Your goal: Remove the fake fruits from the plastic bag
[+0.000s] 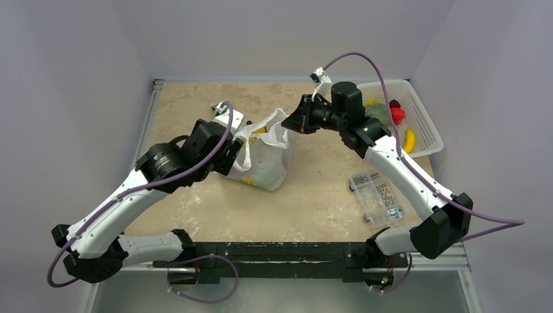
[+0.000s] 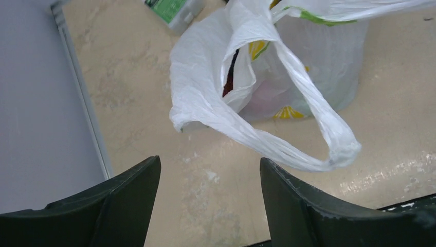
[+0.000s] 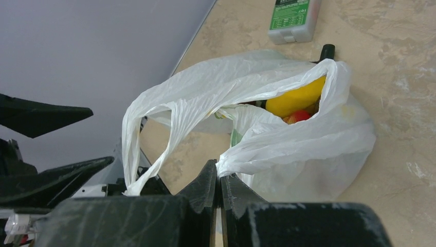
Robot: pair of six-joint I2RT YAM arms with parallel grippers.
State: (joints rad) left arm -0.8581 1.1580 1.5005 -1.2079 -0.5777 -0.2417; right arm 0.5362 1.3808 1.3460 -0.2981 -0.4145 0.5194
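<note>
The bag's opening droops narrow, and its loose handle is hanging outside my left gripper's fingers. I should grab that handle with my left gripper and spread the bag.
The white plastic bag stands in the middle of the table, mouth open. Inside it I see a yellow fruit and a red one. My right gripper is shut on the bag's rim and holds that side up; in the top view it sits at the bag's upper right. My left gripper is open and empty, just left of the bag, with a loose handle loop hanging in front of its right finger. In the top view the left gripper is at the bag's left side.
A white basket at the back right holds several fruits, a banana among them. A clear box of screws lies right of the bag. A green-labelled white box lies behind the bag. The table's left rail is near.
</note>
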